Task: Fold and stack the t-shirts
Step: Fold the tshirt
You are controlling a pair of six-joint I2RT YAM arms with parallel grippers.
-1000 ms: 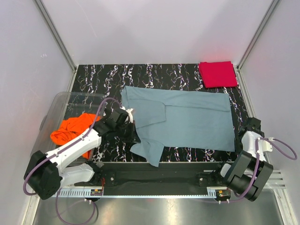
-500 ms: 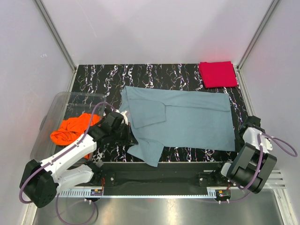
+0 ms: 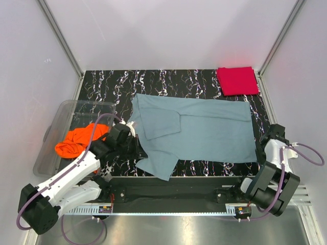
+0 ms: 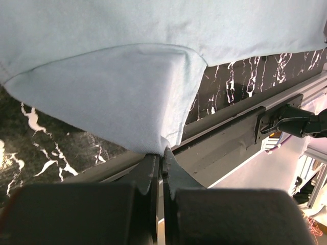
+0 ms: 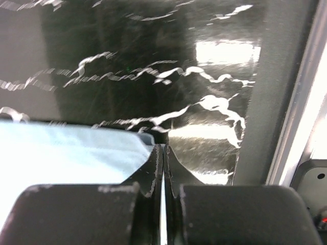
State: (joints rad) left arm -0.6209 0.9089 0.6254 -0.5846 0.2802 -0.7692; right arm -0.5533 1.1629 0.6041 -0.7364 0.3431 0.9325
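My grippers are pinching the near side at sleeve and hem. My right gripper should keep moving the near hem corner (image 3: 255, 159) toward the folded far strip (image 3: 245, 113) and let go there.
The grey-blue t-shirt (image 3: 204, 127) lies spread flat on the black marble table (image 3: 112, 84). My left gripper (image 3: 140, 151) is shut on the edge of its near left sleeve, and the left wrist view shows the cloth (image 4: 117, 92) pinched at the gripper (image 4: 161, 154). My right gripper (image 3: 267, 143) is shut at the shirt's right edge. In the right wrist view the cloth corner (image 5: 76, 153) lies just left of the closed gripper (image 5: 162, 148), with the cloth's edge pinched between the fingertips. The red t-shirt (image 3: 237, 80) lies folded at the back right corner. The orange t-shirt (image 3: 76, 140) is crumpled in the bin.
A clear plastic bin (image 3: 64, 109) stands on the table's left side. A metal frame rail (image 4: 225, 148) runs along the near edge. Grey walls close in the left, back and right sides.
My left gripper has drawn slightly towards the near left with the sleeve, shifting the sleeve a little. My right arm has shifted slightly at the shirt's right edge.
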